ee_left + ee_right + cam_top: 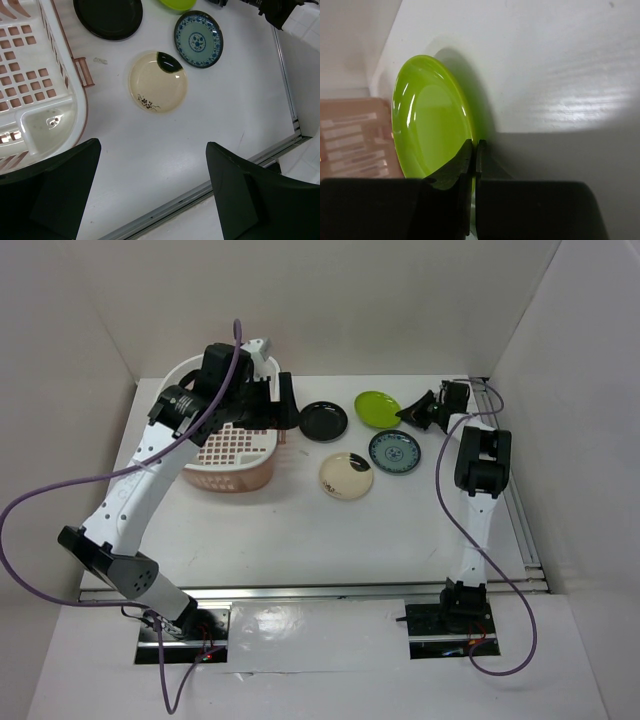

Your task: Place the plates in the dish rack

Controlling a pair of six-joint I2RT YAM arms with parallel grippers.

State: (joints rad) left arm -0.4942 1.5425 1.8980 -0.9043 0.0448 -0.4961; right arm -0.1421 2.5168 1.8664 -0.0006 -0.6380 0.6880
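Note:
My right gripper is pinching one rim of the lime green plate. My open left gripper should go on to meet the free opposite rim and close there.
The lime green plate lies at the back of the table. My right gripper is shut on its right rim, and in the right wrist view the fingertips pinch the edge of the plate. The black plate, the teal-blue patterned plate and the cream plate lie flat on the table beside it. The pink dish rack stands at the back left and holds no plates. My left gripper is open and empty, held high by the rack's right end.
White walls enclose the table on the left, back and right. A metal rail runs along the table's near edge and another along the right side. The left arm's purple cable loops out to the left.

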